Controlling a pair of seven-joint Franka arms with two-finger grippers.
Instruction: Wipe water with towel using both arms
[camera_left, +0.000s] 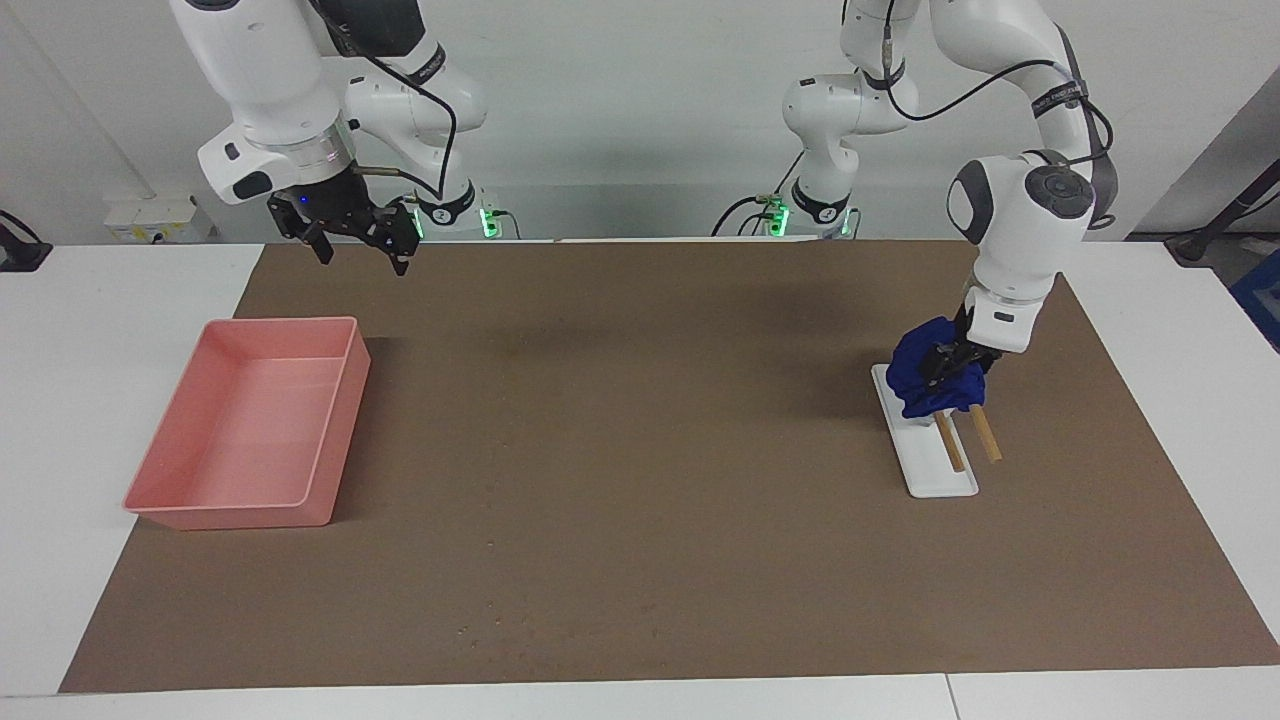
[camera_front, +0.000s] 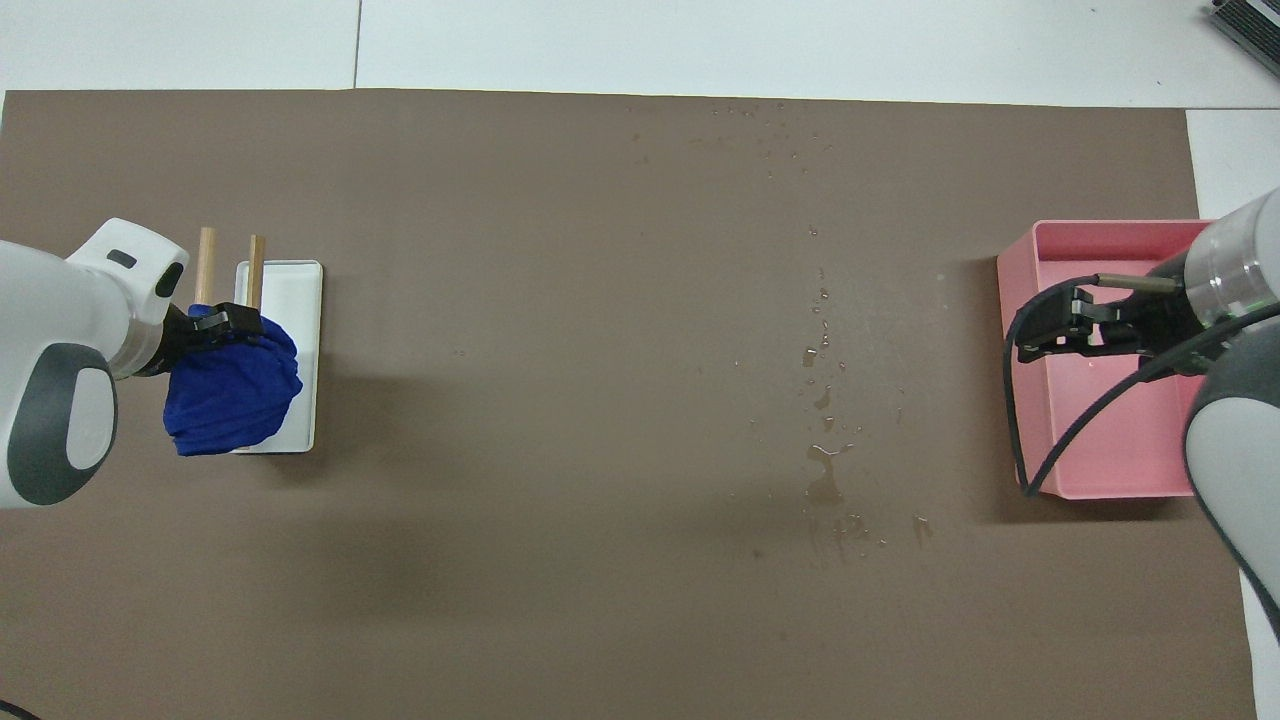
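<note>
The deep-blue towel's loose edge (camera_front: 226, 444) hangs over the wooden rods, so I expect the towel (camera_front: 235, 386) to come free and leave the rack behind when I lift it.
The deep-blue towel (camera_left: 915, 380) (camera_front: 235, 395) sits bunched on the wooden rods of a white rack (camera_left: 942, 472) (camera_front: 292, 295) toward the left arm's end of the table. My left gripper (camera_left: 955, 362) (camera_front: 222, 322) is down on the top of the bundle, open, its fingers pressed into the cloth on either side. Water (camera_front: 825, 465) lies as a trail of drops and a small puddle on the brown mat, toward the right arm's end. My right gripper (camera_left: 362, 255) (camera_front: 1035, 338) hangs open and empty in the air over the pink tray's edge; that arm waits.
A pink tray (camera_left: 235, 515) (camera_front: 1100, 490) stands at the right arm's end of the brown mat (camera_left: 640, 420). Two wooden rods (camera_left: 985, 435) (camera_front: 205, 262) stick out of the rack past the towel. White tabletop borders the mat on three sides.
</note>
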